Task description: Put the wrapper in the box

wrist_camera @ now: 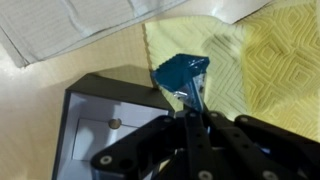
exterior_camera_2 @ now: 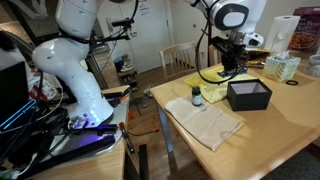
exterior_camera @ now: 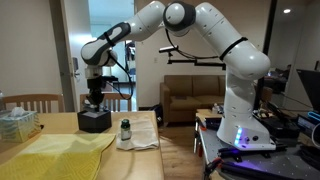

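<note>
The robot's gripper should go up and move over the box's open inside (exterior_camera_2: 248, 89) before it lowers the wrapper (wrist_camera: 182, 76), because the wrapper is hanging over the yellow cloth beyond the black box's side.
My gripper (wrist_camera: 190, 108) is shut on the wrapper (wrist_camera: 183, 72), a small crumpled scrap that looks blue-teal with a silvery patch in the wrist view. It hangs from the fingertips just above the edge of the black box (wrist_camera: 95, 110), whose open pale inside shows below. In both exterior views the gripper (exterior_camera: 96, 97) (exterior_camera_2: 233, 70) hovers right above the box (exterior_camera: 94, 120) (exterior_camera_2: 249, 95) on the wooden table. The wrapper shows as a bit of blue at the fingertips in the second exterior view.
A yellow cloth (exterior_camera: 60, 152) lies by the box. A white towel (exterior_camera_2: 205, 122) carries a small dark-capped glass jar (exterior_camera: 125, 130). A tissue box with a pale teal pattern (exterior_camera: 17, 124) stands at the table's far side. A chair (exterior_camera: 30, 101) stands behind.
</note>
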Controlling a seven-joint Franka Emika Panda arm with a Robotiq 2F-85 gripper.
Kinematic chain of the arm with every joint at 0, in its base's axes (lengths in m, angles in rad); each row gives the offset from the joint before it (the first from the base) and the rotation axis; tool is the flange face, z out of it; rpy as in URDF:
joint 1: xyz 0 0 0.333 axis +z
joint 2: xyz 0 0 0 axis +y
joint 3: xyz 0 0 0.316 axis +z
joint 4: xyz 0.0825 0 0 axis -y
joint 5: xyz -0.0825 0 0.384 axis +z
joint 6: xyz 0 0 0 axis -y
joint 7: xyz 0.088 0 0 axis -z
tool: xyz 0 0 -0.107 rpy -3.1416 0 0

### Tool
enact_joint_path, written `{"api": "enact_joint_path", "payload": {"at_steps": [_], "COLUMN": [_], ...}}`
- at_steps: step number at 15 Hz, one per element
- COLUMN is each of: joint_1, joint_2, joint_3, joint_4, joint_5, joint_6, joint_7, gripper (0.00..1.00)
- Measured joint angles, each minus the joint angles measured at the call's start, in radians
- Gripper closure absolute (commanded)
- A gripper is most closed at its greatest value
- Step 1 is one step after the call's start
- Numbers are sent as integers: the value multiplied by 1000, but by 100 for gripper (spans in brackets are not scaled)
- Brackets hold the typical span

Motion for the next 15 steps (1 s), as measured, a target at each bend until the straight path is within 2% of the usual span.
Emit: {"api": "enact_joint_path", "payload": {"at_steps": [4, 7, 10, 15], "joint_1": [-7, 19, 60, 98], "joint_2": [-106, -173, -212, -203], "joint_3": [-19, -49, -77, -95], "joint_4": [-167, -242, -278, -276], "joint_5": [-5, -43, -122, -211], "joint_6": [62, 91, 123, 171], "joint_7": [3, 36, 91, 132], "gripper": [99, 99, 99, 100]}}
